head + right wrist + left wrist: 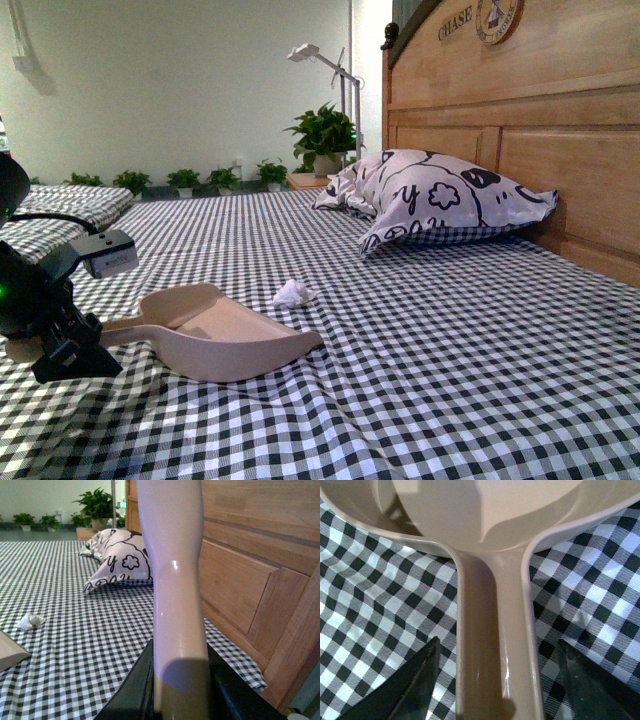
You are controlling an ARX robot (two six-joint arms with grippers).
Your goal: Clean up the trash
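My gripper will lift the dustpan, and the swept-up white wad (294,293) will stay cradled there because the beige dustpan's high walls curve in toward its handle (168,341).
The trash (293,293) is a small crumpled white wad on the checked bedspread, just beyond the dustpan's far rim; it also shows in the right wrist view (29,621). The beige dustpan (215,335) lies on the bed with its handle pointing at my left gripper (75,345). In the left wrist view the left gripper (497,680) is open, its fingers either side of the dustpan handle (492,645), apart from it. My right gripper (180,687) is shut on the beige brush handle (175,580), held upright; this arm is out of the front view.
A white pillow with black prints (430,198) leans on the wooden headboard (520,130) at the right. Potted plants (322,135) and a white lamp (330,70) stand beyond the bed. A folded checked cover (60,210) lies at far left.
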